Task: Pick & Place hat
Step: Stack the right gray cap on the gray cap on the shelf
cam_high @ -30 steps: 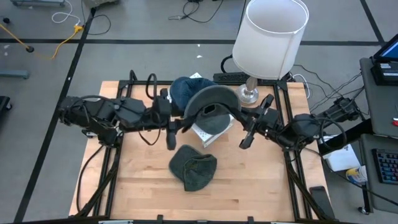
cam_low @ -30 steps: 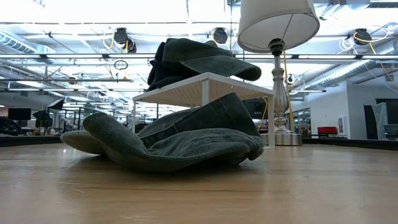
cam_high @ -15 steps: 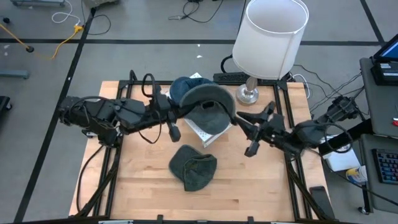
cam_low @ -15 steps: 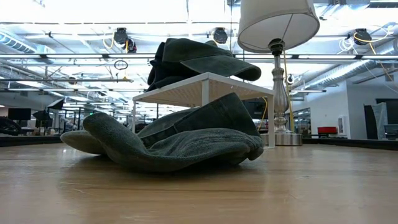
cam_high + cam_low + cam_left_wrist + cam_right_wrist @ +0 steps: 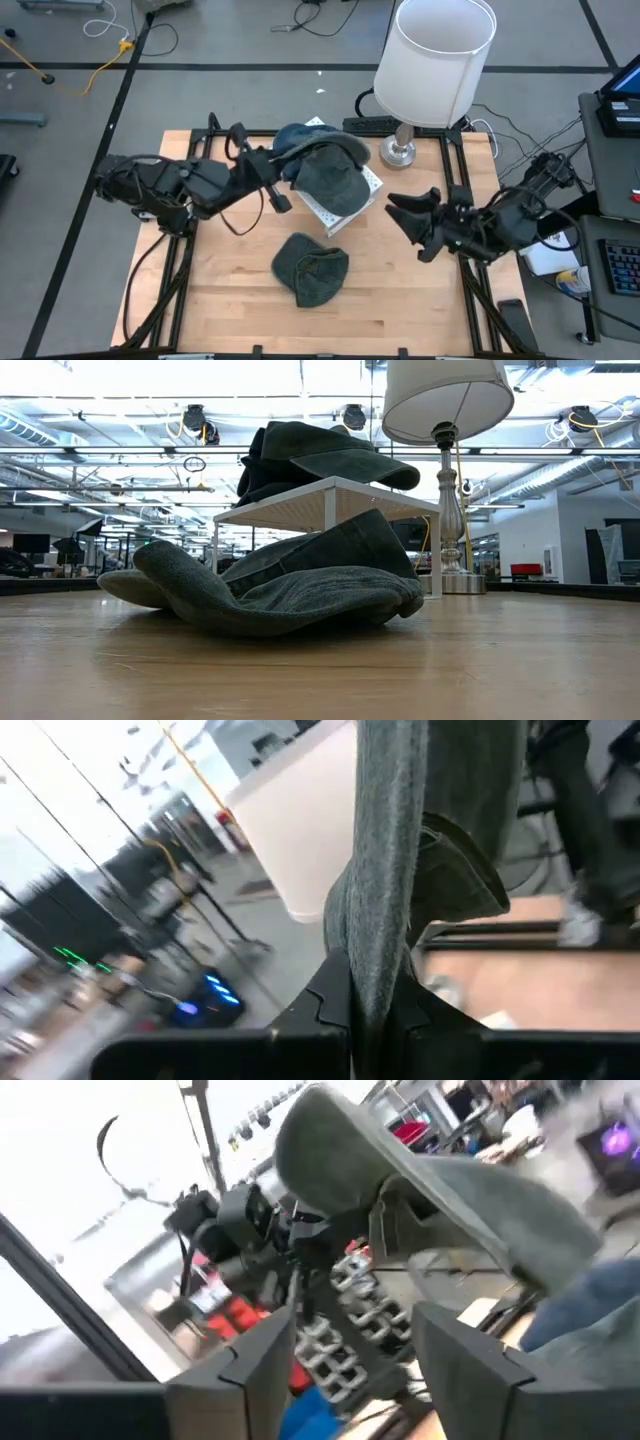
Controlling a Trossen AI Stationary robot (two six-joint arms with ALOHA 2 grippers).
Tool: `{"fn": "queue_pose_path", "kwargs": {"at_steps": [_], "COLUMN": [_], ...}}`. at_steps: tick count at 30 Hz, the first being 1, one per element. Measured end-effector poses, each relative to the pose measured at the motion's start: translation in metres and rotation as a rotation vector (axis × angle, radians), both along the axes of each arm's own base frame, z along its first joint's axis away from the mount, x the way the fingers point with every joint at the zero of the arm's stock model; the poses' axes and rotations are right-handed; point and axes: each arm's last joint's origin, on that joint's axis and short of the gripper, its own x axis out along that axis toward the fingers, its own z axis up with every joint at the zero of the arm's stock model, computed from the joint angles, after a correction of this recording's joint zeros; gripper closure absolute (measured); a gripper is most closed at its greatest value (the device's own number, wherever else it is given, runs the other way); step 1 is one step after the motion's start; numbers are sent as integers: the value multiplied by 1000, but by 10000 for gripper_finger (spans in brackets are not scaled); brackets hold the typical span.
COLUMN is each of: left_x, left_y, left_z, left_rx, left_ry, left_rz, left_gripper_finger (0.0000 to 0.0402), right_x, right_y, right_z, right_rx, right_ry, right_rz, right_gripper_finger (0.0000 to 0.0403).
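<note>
I should turn and pass the cap's loose end (image 5: 362, 150) to my right gripper, because my left gripper is holding the grey cap on edge (image 5: 328, 139), away from my right gripper.
A grey cap (image 5: 330, 178) hangs over the white stand (image 5: 372, 182) at the middle back of the table, with my left gripper (image 5: 283, 180) shut on its left edge. A blue hat (image 5: 290, 142) lies on the stand behind it. A second grey hat (image 5: 311, 268) lies crumpled on the table in front of the stand, resting on its side (image 5: 270, 585). My right gripper (image 5: 408, 222) stands open to the right of the stand, apart from the cap, with nothing between its fingers (image 5: 260, 1355). My left gripper pinches the cap's rim (image 5: 378, 970) between its two fingers (image 5: 330, 1010), at the cap's left side. The fingers come in level from the table's left. The cap spreads away from them over the stand; whether it touches the stand I cannot tell.
A lamp with a wide white shade (image 5: 435, 55) stands at the back right, its metal foot (image 5: 398, 152) close to the stand. In the low view the stand (image 5: 330, 500) bears a pile of hats (image 5: 320, 455). Bare wood lies at the table's near left and near right.
My right gripper has come away from the cap's right side and drawn back toward the table's right and near edges, rolling as it went. My left gripper has rolled and moved a short way. The cap has turned about, from showing its hollow and curved brim to being held up edge-on above the hats on the stand.
</note>
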Motion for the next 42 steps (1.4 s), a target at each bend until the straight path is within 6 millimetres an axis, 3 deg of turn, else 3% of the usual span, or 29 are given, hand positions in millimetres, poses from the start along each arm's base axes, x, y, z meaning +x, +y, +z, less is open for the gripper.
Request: {"fn": "queue_pose_path", "kwargs": {"at_steps": [11,22,30,36,42], "left_x": [0,39,63,66,66], "left_y": [-28,-61,-75,-77,-77], "left_z": [3,-36,-63,-62,-62], "left_rx": [409,605,612,575,583], "left_ry": [277,531,576,531,541], "left_rz": [63,128,169,197,197], "left_gripper_finger": [394,394,394,394,394], "right_x": [36,67,62,51,43], "right_y": [5,5,7,19,20], "right_z": [-11,-20,-27,-55,-69], "right_rx": [235,303,601,910,1014], "right_ry": [-174,-292,-372,-492,-593], "right_rz": [149,266,171,51,9], "right_gripper_finger": [189,187,188,188,189]}}
